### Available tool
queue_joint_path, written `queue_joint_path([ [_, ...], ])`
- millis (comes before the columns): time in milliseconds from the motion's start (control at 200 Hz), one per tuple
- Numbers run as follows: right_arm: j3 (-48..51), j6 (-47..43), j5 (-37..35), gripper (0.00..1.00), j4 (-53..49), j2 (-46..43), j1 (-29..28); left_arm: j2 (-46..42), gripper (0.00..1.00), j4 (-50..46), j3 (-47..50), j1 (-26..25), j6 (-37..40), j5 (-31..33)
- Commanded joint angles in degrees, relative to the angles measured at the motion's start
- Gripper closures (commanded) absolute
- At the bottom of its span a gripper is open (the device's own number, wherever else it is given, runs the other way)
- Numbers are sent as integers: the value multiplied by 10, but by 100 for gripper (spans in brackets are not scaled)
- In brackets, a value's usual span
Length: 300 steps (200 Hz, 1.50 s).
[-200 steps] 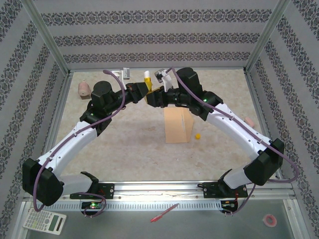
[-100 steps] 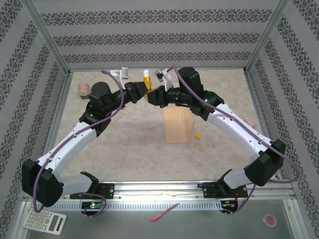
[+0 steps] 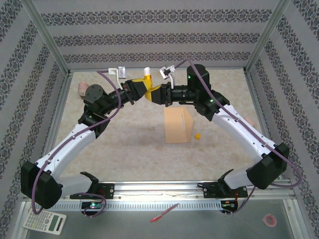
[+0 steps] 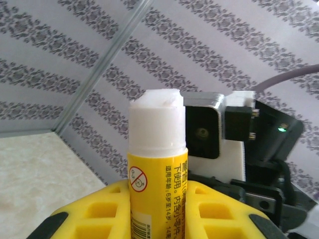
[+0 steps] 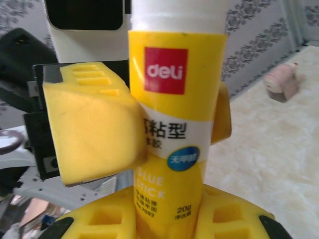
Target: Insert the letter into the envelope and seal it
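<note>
My right gripper is holding the glue stick's lower body [image 5: 169, 204] crosswise. It should back away, and my left gripper should tilt the glue stick's base [image 5: 166, 230] toward it.
The tan envelope [image 3: 178, 125] lies flat on the table, under the raised right arm. The letter is hidden. Both grippers meet in the air above the table's far middle, around an upright yellow glue stick [image 3: 146, 77] whose white glue end is uncovered. My left gripper [image 4: 158, 201] is shut on the glue stick [image 4: 157, 164] at its middle. My right gripper [image 5: 169, 211] is shut on the glue stick [image 5: 174, 99] lower down, just below the left gripper's yellow fingers [image 5: 94, 134]. In the top view the left gripper [image 3: 141, 88] and right gripper [image 3: 157, 92] face each other.
A small yellow cap [image 3: 198, 135] lies just right of the envelope. A pink object [image 3: 83, 88] sits at the far left of the table. A calculator [image 3: 44, 220], a red pen [image 3: 164, 212] and a tape roll [image 3: 269, 219] lie on the near metal ledge.
Both arms have lifted the glue stick higher and a little farther back. The right gripper has turned and shifted slightly right, its fingers still at the stick's lower part.
</note>
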<state>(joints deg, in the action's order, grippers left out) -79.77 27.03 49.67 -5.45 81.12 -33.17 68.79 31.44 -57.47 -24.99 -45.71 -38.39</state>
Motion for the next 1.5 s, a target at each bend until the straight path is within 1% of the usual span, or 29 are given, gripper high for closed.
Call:
queue_joint_path([
  [0, -1, 67, 60, 89, 131, -17, 16, -12, 100, 65, 17, -5, -12, -106],
  [270, -22, 110, 145, 89, 167, -15, 17, 4, 100, 150, 14, -4, -41, -203],
  [480, -32, 116, 179, 90, 171, -15, 18, 26, 100, 232, 9, -4, -86, -268],
  [625, -40, 114, 195, 90, 161, -11, 17, 40, 100, 267, 5, -4, -109, -287],
  [695, -40, 105, 190, 90, 149, -10, 18, 44, 100, 266, 3, -4, -108, -285],
  [774, -39, 89, 172, 87, 124, -12, 21, 43, 100, 248, 1, -5, -93, -273],
  [834, -33, 89, 159, 84, 120, -14, 26, 38, 100, 215, -1, -3, -69, -255],
  [889, -26, 89, 136, 74, 109, -17, 35, 31, 100, 166, -4, -2, -33, -233],
  [934, -16, 93, 123, 69, 111, -23, 46, 23, 100, 122, -5, -2, 0, -209],
  [974, -4, 97, 113, 61, 115, -29, 54, 16, 100, 77, -8, 0, 32, -182],
  [1004, 5, 100, 101, 51, 117, -35, 61, 10, 100, 46, -10, 2, 53, -158],
  [1019, 9, 100, 95, 47, 117, -38, 64, 7, 100, 30, -12, 3, 63, -146],
  [1074, 30, 112, 81, 42, 133, -50, 75, -2, 100, -9, -10, 8, 86, -97],
  [1119, 45, 123, 66, 35, 145, -58, 84, -10, 100, -23, -4, 14, 92, -50],
  [1149, 55, 129, 51, 29, 149, -64, 89, -14, 100, -25, 2, 20, 89, -20],
  [1229, 84, 150, 2, 22, 162, -80, 103, -20, 100, 2, 23, 34, 64, 38],
  [1279, 111, 179, -33, 14, 192, -88, 109, -21, 100, 15, 34, 39, 46, 72],
  [1354, 154, 224, -83, 7, 247, -93, 112, -17, 100, 33, 47, 43, 19, 115],
  [1419, 179, 259, -112, 5, 283, -84, 111, -12, 100, 62, 63, 43, -12, 156],
  [1494, 205, 297, -136, 5, 341, -66, 104, -1, 100, 104, 79, 44, -51, 189],
])
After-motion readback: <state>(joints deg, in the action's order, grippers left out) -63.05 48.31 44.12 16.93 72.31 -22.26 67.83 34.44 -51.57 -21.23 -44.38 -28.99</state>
